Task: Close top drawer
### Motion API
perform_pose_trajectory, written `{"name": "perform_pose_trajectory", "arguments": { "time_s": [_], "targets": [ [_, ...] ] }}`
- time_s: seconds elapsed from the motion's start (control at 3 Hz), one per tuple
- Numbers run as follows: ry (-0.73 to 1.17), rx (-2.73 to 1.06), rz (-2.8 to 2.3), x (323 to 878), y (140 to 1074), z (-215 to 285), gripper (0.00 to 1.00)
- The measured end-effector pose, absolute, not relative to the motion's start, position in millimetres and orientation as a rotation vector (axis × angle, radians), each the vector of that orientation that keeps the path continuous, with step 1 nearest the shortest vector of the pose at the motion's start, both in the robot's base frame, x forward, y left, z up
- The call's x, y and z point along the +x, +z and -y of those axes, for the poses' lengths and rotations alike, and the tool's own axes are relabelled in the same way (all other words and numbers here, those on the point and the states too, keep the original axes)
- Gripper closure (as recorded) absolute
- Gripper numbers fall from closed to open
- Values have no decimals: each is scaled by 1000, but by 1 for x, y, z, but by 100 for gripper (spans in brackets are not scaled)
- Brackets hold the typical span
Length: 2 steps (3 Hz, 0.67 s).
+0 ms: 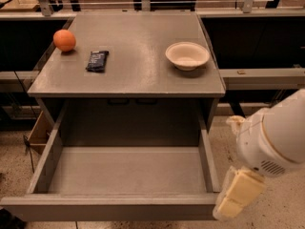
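I see the drawer's parallel sides (207, 154) running straight back below the tabletop, so the top drawer (109, 208) will glide in squarely when I push near its corner.
The top drawer (109, 208) is a wide, deep grey drawer, pulled far out from under the cabinet's tabletop (133, 80). Its inside is empty. Its plain flat front runs along the bottom of the camera view. My gripper (234, 198), cream-coloured below a white rounded arm housing (274, 142), hangs at the lower right. It is just outside the drawer's front right corner, close to or touching the end of the front panel; I cannot tell which.
On the tabletop lie an orange (64, 40) at the far left, a dark packet (97, 60) beside it, and a white bowl (187, 55) at the right. A wooden box (39, 132) stands on the floor to the left. Benches run behind the cabinet.
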<state>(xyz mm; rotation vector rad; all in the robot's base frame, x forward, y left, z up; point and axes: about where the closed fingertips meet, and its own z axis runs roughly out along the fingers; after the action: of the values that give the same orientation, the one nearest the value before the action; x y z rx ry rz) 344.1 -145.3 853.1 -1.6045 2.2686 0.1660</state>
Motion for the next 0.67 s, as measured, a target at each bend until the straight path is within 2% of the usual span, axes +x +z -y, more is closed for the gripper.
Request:
{"name": "perform_pose_trajectory", "arguments": {
  "time_s": [0.33,0.67],
  "targets": [
    [173,-1592,-2230,330,803,134,0],
    [189,-1601,-2200,323,758,124,11]
  ]
}}
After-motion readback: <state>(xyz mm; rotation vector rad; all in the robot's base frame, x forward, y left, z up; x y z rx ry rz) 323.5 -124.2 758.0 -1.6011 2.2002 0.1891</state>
